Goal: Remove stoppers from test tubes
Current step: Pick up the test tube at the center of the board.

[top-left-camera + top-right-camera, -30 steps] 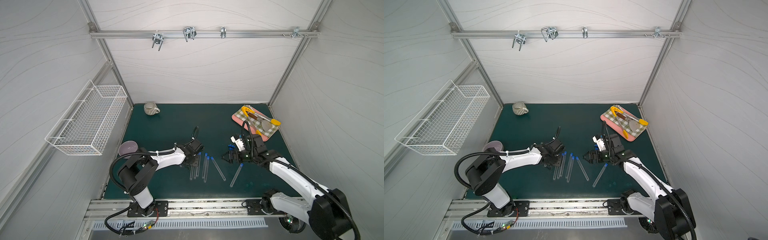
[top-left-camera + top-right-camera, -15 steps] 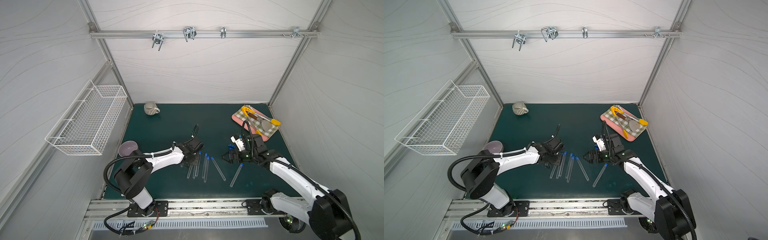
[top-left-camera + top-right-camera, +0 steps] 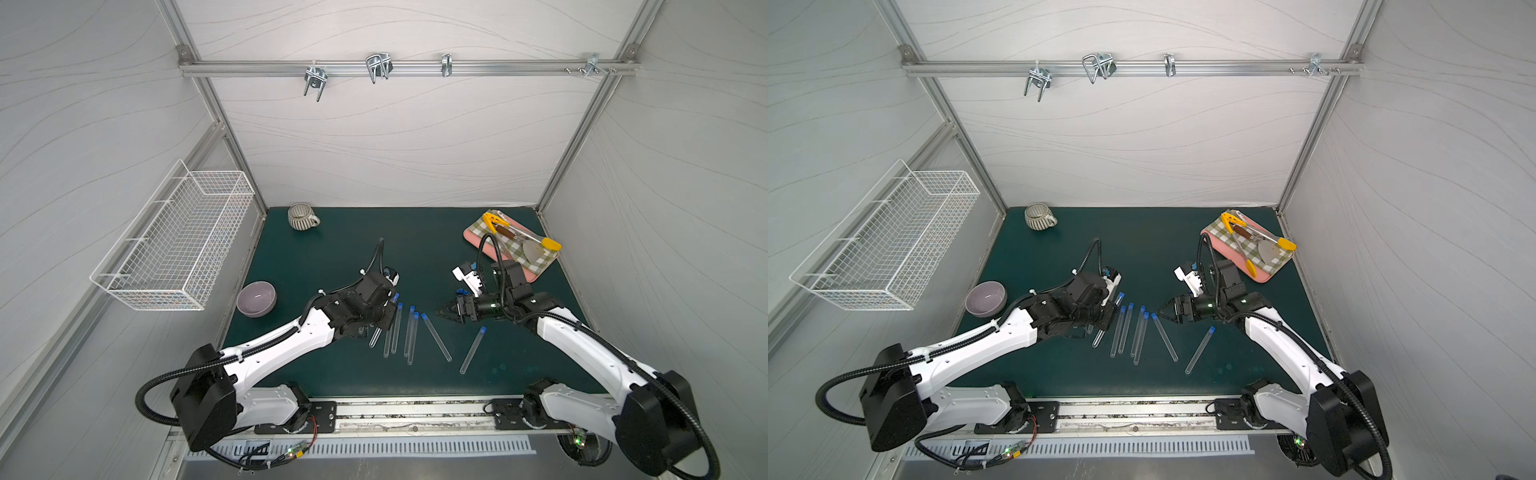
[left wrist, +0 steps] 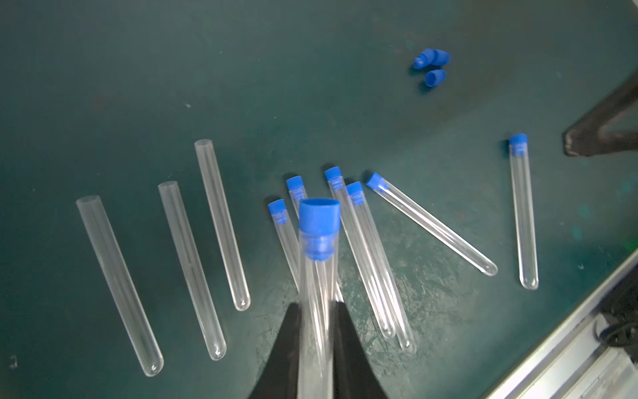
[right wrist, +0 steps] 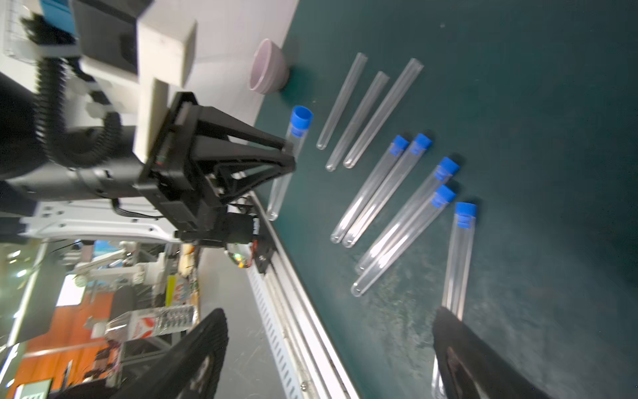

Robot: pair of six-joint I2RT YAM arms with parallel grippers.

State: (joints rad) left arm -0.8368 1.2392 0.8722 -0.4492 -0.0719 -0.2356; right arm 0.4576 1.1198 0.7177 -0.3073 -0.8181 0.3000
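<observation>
The test tube in my left gripper has its blue stopper (image 5: 301, 118) pointing past my right gripper. I need to turn the test tube until my right gripper can pull the stopper.
My left gripper (image 4: 316, 311) is shut on a clear test tube (image 4: 316, 276) and holds it above the green mat; its blue stopper (image 4: 319, 214) is still in the mouth. Both top views show that grip (image 3: 384, 320) (image 3: 1106, 318). Several stoppered test tubes (image 3: 411, 332) lie on the mat beside it. Three test tubes without stoppers (image 4: 191, 269) lie further off. Three loose stoppers (image 4: 431, 65) sit together on the mat. My right gripper (image 5: 328, 338) (image 3: 442, 312) is open and empty, low over the mat, facing the left one.
A purple bowl (image 3: 256, 298) stands at the mat's left edge and a striped mug (image 3: 302, 217) at the back left. A pink board (image 3: 528, 274) with a checked cloth and utensils lies at the back right. A wire basket (image 3: 178, 245) hangs on the left wall.
My left gripper has shut on a stoppered tube and raised it off the mat. The right arm has stayed almost still, its jaws a little narrower.
</observation>
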